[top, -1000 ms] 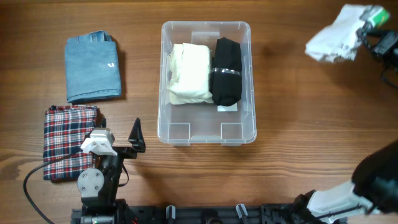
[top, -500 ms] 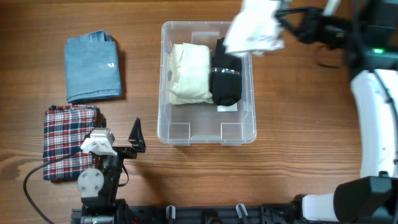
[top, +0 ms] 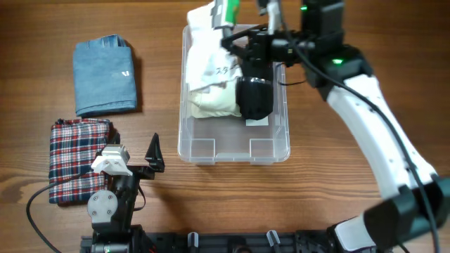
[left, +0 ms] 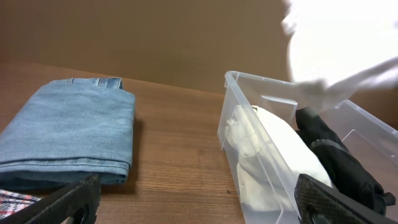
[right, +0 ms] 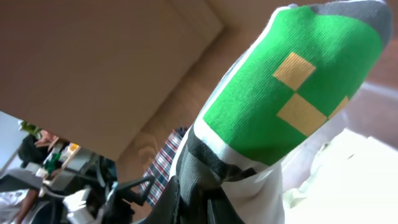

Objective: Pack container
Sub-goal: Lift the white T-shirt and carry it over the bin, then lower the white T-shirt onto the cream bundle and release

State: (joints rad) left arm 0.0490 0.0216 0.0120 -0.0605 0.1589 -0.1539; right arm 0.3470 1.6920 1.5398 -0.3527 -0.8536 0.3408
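Observation:
My right gripper should go down next because the white garment's lower end (top: pixel 213 72) is hanging over the cream cloth (top: pixel 216 102) inside the container. It should do so until the garment rests there, then let go.
The clear plastic container (top: pixel 211 150) stands mid-table and holds a cream folded cloth (top: pixel 211 104) and a black rolled cloth (top: pixel 255 98). My right gripper (top: pixel 236 34) is shut on a white garment with a green patch (top: pixel 208 56). It holds the garment over the tub's back left part, hanging in the air above the cream cloth. In the right wrist view the garment (right: pixel 280 93) fills the frame above the gripper (right: pixel 211 199). My left gripper (top: pixel 153 156) is open and empty at the front left. The tub (left: pixel 249 124) also shows in the left wrist view.
A folded denim cloth (top: pixel 105 76) lies at the back left and shows in the left wrist view (left: pixel 62 130). A folded plaid cloth (top: pixel 77 158) lies at the front left beside my left gripper. The right arm reaches across the table's right side.
My right arm has swung from the far right to over the tub's back left, carrying the white garment. The left arm has not moved.

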